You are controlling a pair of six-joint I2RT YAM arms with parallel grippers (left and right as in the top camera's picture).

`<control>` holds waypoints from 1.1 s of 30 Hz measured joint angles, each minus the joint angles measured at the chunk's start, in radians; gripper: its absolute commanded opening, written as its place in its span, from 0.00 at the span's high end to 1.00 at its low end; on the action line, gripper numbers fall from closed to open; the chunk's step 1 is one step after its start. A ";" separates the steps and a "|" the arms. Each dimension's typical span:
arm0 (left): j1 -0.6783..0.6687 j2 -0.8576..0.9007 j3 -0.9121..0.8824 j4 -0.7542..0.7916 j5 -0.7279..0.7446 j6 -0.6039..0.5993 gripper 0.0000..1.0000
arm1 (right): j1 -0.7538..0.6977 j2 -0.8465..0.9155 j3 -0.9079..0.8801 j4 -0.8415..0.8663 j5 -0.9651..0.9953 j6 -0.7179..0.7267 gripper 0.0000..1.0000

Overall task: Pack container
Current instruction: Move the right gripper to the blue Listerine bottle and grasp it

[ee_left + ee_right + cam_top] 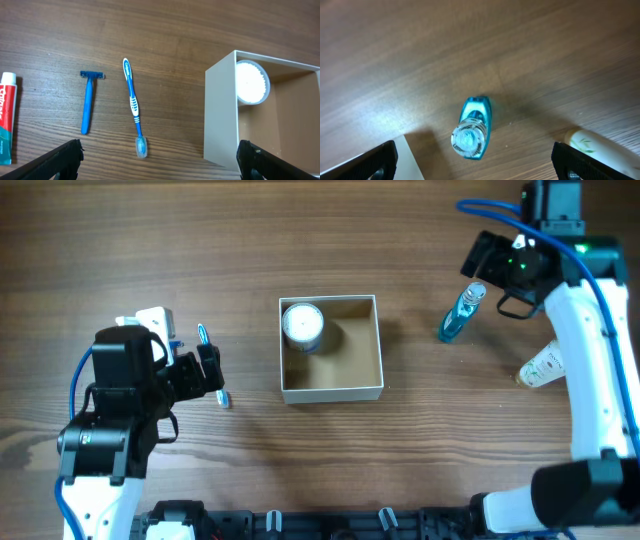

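Note:
My right gripper's open fingers are lined up across the blue bottle's narrow width, so I should go on down until they straddle its body before I close them.
The container is a square open-top cardboard box with white walls at the table's middle. A small round white jar stands in its far-left corner. In the left wrist view the container's wall and the jar are at the right. My left gripper is open and empty left of the container, above a blue toothbrush. My right gripper is open and empty, hovering over an upright blue bottle, which also shows in the right wrist view.
A blue razor and a toothpaste tube lie left of the toothbrush. A cream tube lies right of the blue bottle and also shows in the right wrist view.

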 measured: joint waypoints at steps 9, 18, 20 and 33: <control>0.000 0.023 0.000 0.000 0.000 0.000 0.00 | 0.000 0.176 -0.001 -0.053 -0.039 0.030 0.00; 0.000 0.023 0.000 0.000 0.000 0.000 0.00 | 0.000 0.268 -0.002 -0.055 -0.078 0.034 0.06; 0.000 0.023 0.000 0.000 0.000 0.000 0.00 | 0.000 0.268 -0.002 -0.055 -0.082 0.036 0.15; 0.000 0.023 0.000 0.000 0.000 0.000 0.00 | 0.000 0.268 -0.039 -0.037 -0.089 0.044 0.23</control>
